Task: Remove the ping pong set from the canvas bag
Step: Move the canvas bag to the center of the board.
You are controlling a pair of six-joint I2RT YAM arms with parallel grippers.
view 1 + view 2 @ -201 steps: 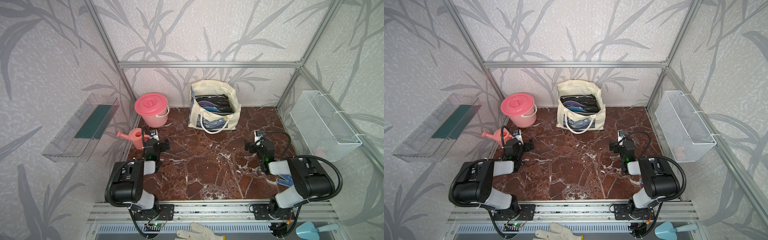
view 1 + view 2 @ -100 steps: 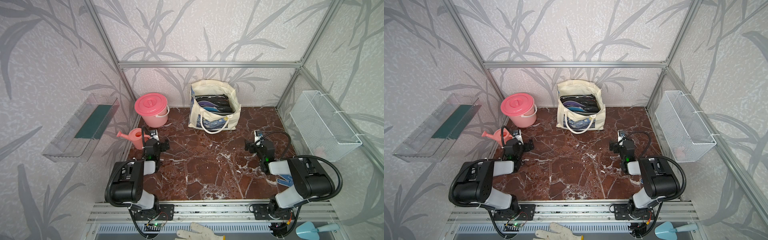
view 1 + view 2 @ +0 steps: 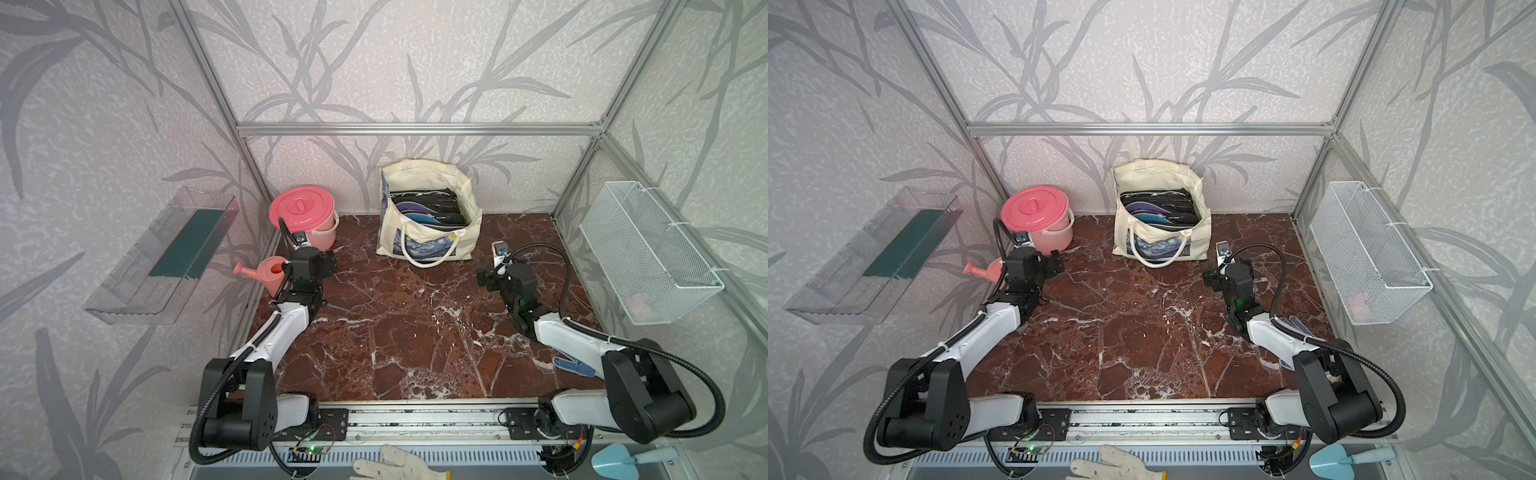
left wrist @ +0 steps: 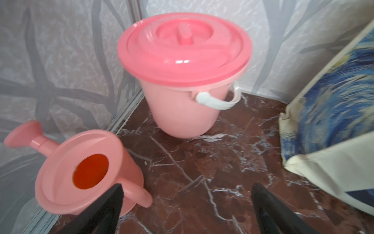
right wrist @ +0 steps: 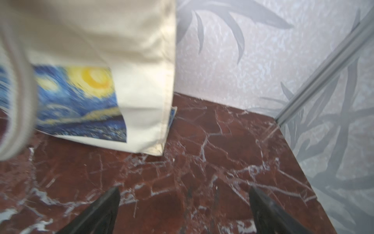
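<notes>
The cases [image 3: 428, 208] stand crosswise in the canvas bag at the back. Next, my right gripper grabs the bag's side rim [image 3: 473, 197] and turns the bag around first.
The cream canvas bag [image 3: 432, 243] [image 3: 1196, 232] with a blue starry print stands upright and open at the back middle of the marble floor. The ping pong set [image 3: 428, 208] [image 3: 1158, 205] sits inside as several dark, purple and blue flat cases stacked on edge. My left gripper [image 3: 329, 264] [image 4: 187, 185] hovers open and empty to the bag's left, near a pink watering can. My right gripper [image 3: 483, 277] [image 5: 184, 188] is open and empty near the bag's front right corner. The bag's printed side [image 4: 334, 121] [image 5: 85, 97] shows in both wrist views.
A pink lidded bucket [image 3: 302, 210] [image 4: 182, 60] and a pink watering can [image 3: 266, 274] [image 4: 81, 172] stand at back left. A clear shelf [image 3: 166, 253] hangs on the left wall, a wire basket [image 3: 648, 257] on the right. A glove [image 3: 395, 465] and blue trowel [image 3: 615, 459] lie beyond the front rail.
</notes>
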